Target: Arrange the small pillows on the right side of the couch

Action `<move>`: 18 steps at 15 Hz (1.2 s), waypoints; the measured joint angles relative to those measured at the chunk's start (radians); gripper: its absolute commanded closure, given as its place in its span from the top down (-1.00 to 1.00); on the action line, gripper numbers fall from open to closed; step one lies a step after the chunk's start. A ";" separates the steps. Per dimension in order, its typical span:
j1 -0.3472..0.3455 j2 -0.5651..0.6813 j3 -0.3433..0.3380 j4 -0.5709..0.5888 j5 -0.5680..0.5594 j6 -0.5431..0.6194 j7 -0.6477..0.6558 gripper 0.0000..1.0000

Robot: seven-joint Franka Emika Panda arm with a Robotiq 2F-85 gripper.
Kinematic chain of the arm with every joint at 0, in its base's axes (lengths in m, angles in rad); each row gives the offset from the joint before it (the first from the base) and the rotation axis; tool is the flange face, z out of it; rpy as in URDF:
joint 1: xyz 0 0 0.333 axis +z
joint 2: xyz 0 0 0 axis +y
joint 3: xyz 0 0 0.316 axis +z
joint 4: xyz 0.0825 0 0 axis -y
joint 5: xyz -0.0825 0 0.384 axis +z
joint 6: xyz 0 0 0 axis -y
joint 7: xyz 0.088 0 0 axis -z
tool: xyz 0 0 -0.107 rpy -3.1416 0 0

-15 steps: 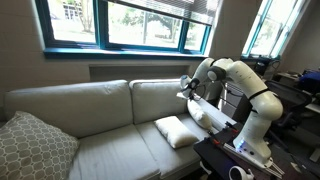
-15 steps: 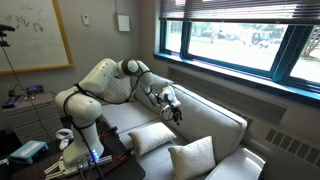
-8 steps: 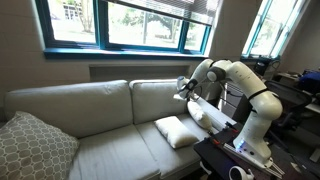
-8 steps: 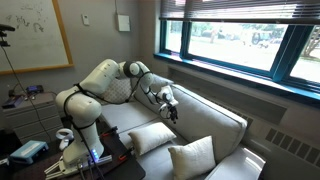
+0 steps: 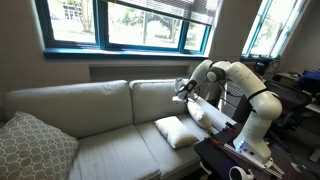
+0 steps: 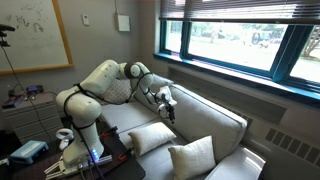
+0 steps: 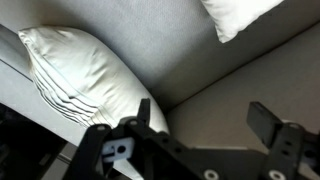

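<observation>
I should turn my gripper and swing it back over the leaning pillow's body (image 7: 100, 82) before I close it, because it is open and mostly above the couch (image 7: 192, 122) beside the leaning pillow.
The light grey couch (image 5: 100, 105) shows in both exterior views (image 6: 215, 120). One small cream pillow (image 5: 178, 130) lies flat on the right seat cushion and also shows in an exterior view (image 6: 152, 137). A second small cream pillow (image 5: 207, 115) leans at the right armrest. In the wrist view it fills the left side (image 7: 80, 75), and the other pillow's corner shows at top right (image 7: 240, 15). My gripper (image 5: 183, 90) hovers in front of the right back cushion, above both pillows. It also shows in an exterior view (image 6: 168, 108). In the wrist view it (image 7: 190, 130) is open and empty.
A larger grey-white patterned pillow (image 5: 30, 142) stands at the couch's left end, near the camera in an exterior view (image 6: 192, 157). The robot base (image 5: 255, 125) and a dark table (image 5: 235, 160) stand by the right armrest. Windows run behind the couch.
The gripper has drifted slightly along the back cushion, away from the armrest. The pillows have not moved.
</observation>
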 measured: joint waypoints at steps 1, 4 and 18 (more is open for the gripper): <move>0.011 0.009 0.005 0.010 -0.020 -0.003 -0.012 1.00; 0.055 0.063 0.012 0.073 -0.065 -0.036 -0.037 1.00; -0.026 0.221 -0.079 0.224 -0.156 -0.143 -0.038 1.00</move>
